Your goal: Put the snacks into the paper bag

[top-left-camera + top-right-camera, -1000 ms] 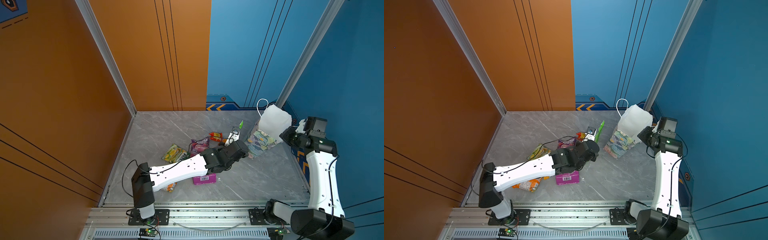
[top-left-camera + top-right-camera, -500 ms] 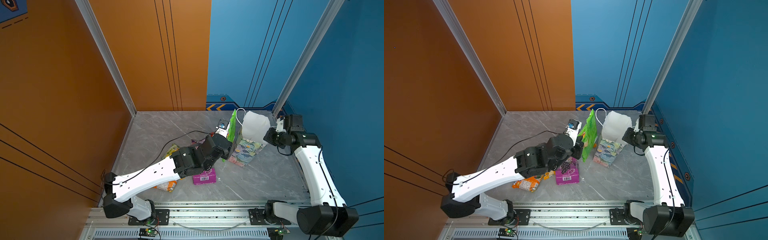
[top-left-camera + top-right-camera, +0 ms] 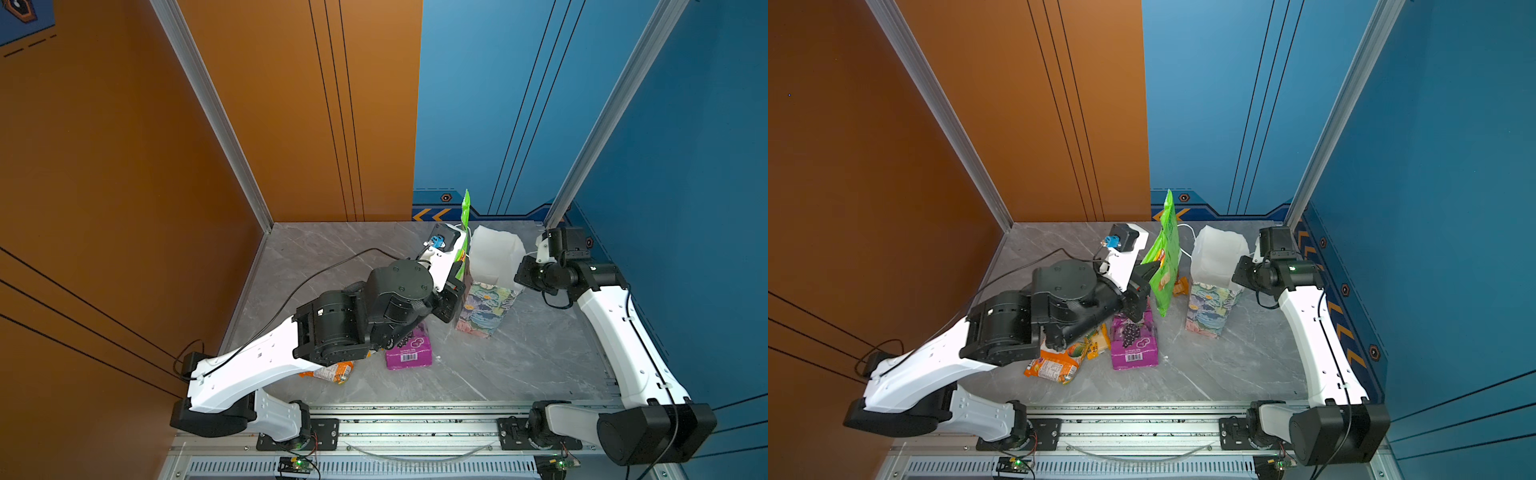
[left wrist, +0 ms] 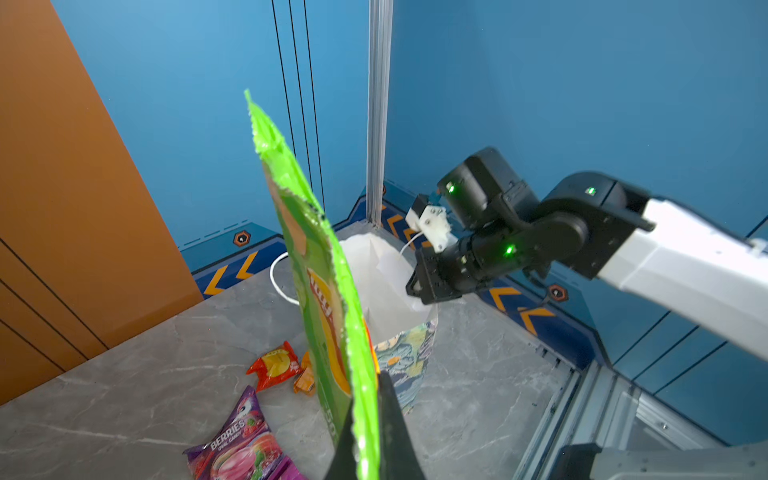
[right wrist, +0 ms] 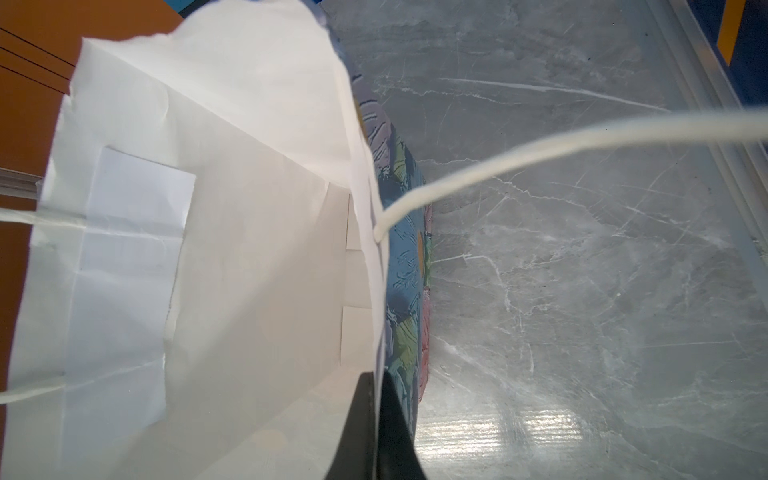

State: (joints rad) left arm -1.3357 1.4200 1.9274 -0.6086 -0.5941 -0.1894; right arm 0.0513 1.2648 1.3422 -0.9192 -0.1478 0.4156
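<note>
Next, I lift the crisps bag over the paper bag's opening (image 3: pixel 1212 266) with my left gripper before lowering it, because the green crisps bag's lower end (image 3: pixel 1163 305) hangs beside the paper bag.
My left gripper (image 4: pixel 365 415) is shut on the side edge of a large green crisps bag (image 4: pixel 316 291), which stands on end in the air. In both top views the green bag (image 3: pixel 1165 257) (image 3: pixel 465 212) hangs just left of the paper bag (image 3: pixel 1208 307) (image 3: pixel 484 307). That bag stands upright, floral outside and white inside (image 5: pixel 249 249). My right gripper (image 5: pixel 376 386) is shut on its near rim, one finger inside and one outside. Other snacks lie on the floor: a purple grape packet (image 3: pixel 1133 340), an orange packet (image 3: pixel 1054 365), a berries packet (image 4: pixel 241 440) and a red sachet (image 4: pixel 274 365).
A white cord handle (image 4: pixel 276 278) loops off the paper bag's far side, another (image 5: pixel 540 145) crosses the right wrist view. A yellow packet (image 3: pixel 1098 340) lies partly under my left arm. Orange and blue walls close the grey marble floor (image 3: pixel 1246 365); a metal rail (image 3: pixel 1142 419) runs along the front.
My left arm has lifted the green crisps bag off the floor and carried it up beside the paper bag. My right gripper has drawn the paper bag left, toward the middle.
</note>
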